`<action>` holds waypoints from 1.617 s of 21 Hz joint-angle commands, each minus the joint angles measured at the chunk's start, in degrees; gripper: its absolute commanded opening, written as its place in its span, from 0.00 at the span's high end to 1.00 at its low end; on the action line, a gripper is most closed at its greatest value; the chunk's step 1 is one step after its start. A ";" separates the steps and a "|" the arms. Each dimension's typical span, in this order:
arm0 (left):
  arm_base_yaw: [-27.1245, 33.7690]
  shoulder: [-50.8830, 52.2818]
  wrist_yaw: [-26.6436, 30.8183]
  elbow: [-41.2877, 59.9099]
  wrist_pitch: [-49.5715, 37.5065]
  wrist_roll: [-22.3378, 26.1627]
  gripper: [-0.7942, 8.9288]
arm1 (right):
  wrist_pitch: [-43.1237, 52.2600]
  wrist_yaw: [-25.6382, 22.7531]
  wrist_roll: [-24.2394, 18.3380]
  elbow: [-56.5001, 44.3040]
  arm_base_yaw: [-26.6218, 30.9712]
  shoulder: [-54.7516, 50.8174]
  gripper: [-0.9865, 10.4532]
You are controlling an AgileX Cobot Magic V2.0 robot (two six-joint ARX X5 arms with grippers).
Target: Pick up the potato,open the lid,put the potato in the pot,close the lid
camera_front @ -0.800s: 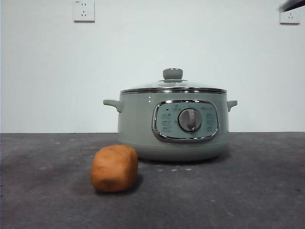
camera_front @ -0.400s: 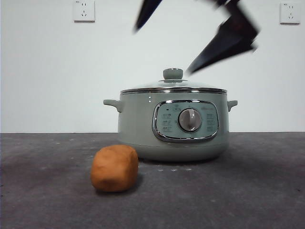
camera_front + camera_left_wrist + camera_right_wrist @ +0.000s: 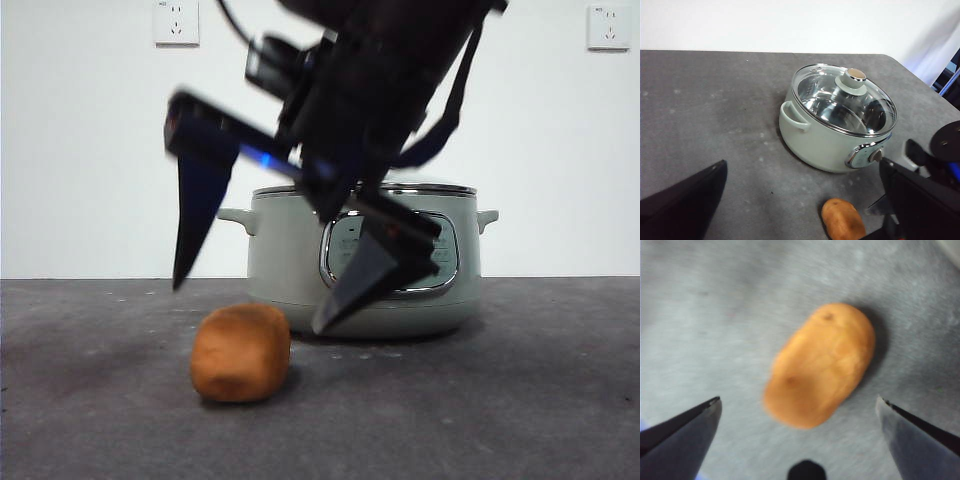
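Note:
The lid point(image 3: 832, 106) will come away in one piece and almost level when the robot lifts it, because the pale green knob point(image 3: 853, 81) sits in the middle of the glass lid.
The orange-brown potato point(image 3: 240, 352) lies on the grey table in front of the pot, to its left. It also shows in the left wrist view point(image 3: 842, 220) and the right wrist view point(image 3: 820, 365). The sage-green pot point(image 3: 285, 250) stands behind it, also in the left wrist view point(image 3: 815, 142). The glass lid point(image 3: 845, 97) sits shut on the pot, its pale green knob point(image 3: 856, 76) on top. My right gripper point(image 3: 250, 305) hangs open just above the potato, one jaw on each side, not touching it point(image 3: 798, 399). My left gripper point(image 3: 801, 170) is open and empty, away from the pot.
The dark grey table point(image 3: 520, 400) runs to a white wall with two sockets point(image 3: 176, 22). The right arm covers the lid's knob and part of the control panel point(image 3: 445, 250) in the front view. The table's far corner point(image 3: 890, 57) lies behind the pot.
My right arm has come down from the top of the front view, past the lid, to just above the potato with its jaws open. The potato, pot and lid have not moved.

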State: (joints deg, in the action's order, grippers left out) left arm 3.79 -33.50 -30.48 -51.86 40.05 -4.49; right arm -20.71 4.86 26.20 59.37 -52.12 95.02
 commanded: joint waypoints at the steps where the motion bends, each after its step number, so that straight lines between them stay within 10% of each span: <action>1: -0.44 0.11 0.00 -0.09 -0.31 0.24 0.30 | 1.05 -1.40 0.94 0.83 -0.04 2.03 0.36; 8: -1.86 -0.42 0.00 -0.09 -0.22 0.26 0.30 | -1.25 -2.62 0.87 6.82 -0.04 9.29 0.39; 14: -2.03 -0.42 0.00 -0.09 -0.24 0.26 0.30 | -3.32 -3.39 -0.50 7.61 -0.04 9.84 0.94; 26: -3.34 -3.26 -0.13 -0.11 -2.03 0.68 0.30 | -11.10 -3.93 -8.55 7.93 -0.74 -9.46 0.92; 34: -12.59 -14.05 1.05 -6.01 -6.71 2.12 0.30 | -25.66 -17.90 -13.44 7.93 -0.68 -38.14 0.92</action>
State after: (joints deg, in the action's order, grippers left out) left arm -8.34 -47.00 -29.45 -57.67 34.06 -3.70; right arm -46.44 -12.67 13.67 67.29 -52.82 56.90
